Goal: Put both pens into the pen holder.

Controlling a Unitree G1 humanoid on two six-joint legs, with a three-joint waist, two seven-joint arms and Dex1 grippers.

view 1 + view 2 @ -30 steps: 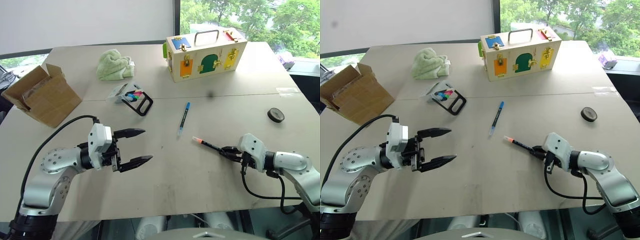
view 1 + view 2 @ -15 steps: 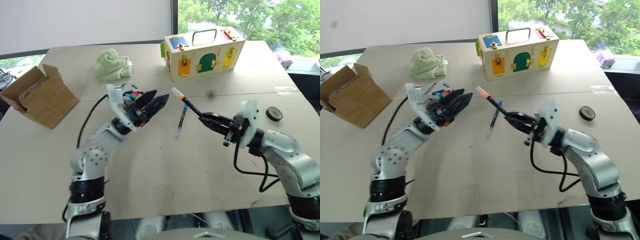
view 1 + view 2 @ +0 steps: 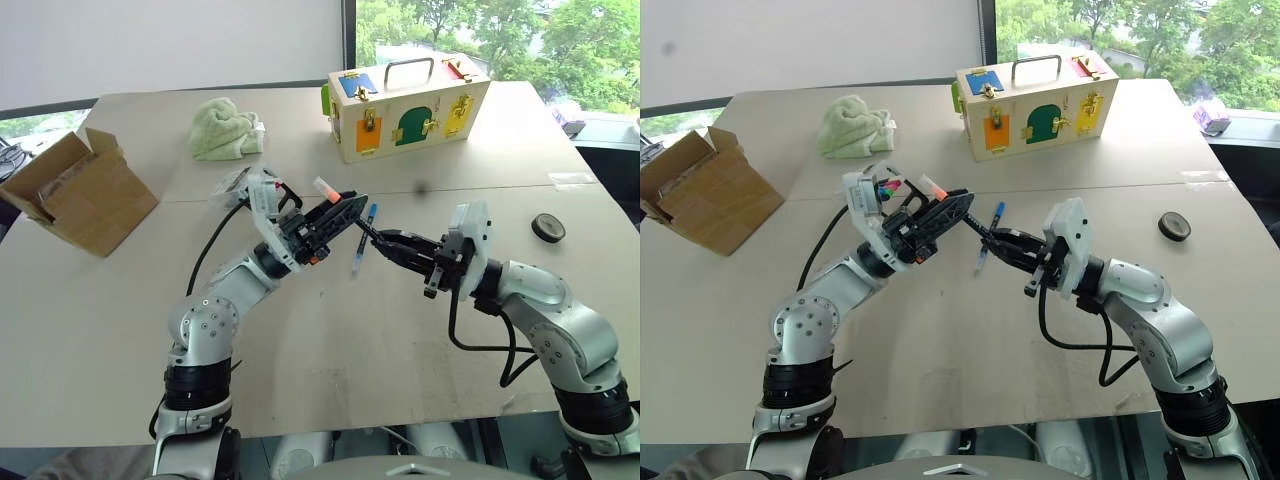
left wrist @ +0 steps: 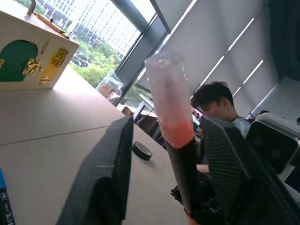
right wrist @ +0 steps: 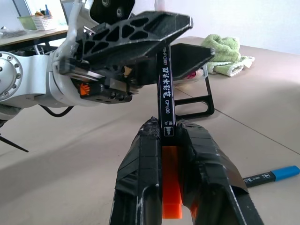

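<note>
The pen holder is behind my left gripper, so my left gripper should grip the black pen's upper part first, and then my right gripper should open and move away.
The black pen (image 5: 165,89) hangs in the air over the middle of the table. My right gripper (image 3: 374,238) is shut on its lower orange end. Its upper orange tip (image 4: 171,108) stands between the fingers of my left gripper (image 3: 348,203), which are close on both sides with a gap still showing. The blue pen (image 3: 372,212) lies on the table just beyond the two grippers, partly hidden by them. The pen holder (image 3: 887,186), clear with a black loop and coloured caps, stands behind my left hand.
A wooden latch box (image 3: 410,105) stands at the back, with a green towel (image 3: 228,128) to its left. A cardboard box (image 3: 80,190) sits at the far left. A small black disc (image 3: 546,228) lies at the right. A person (image 4: 218,101) sits beyond the table.
Both arms rose and came together over the table's middle. The right gripper carried the black pen leftward. The left gripper's wide-open fingers narrowed around the pen's upper tip.
</note>
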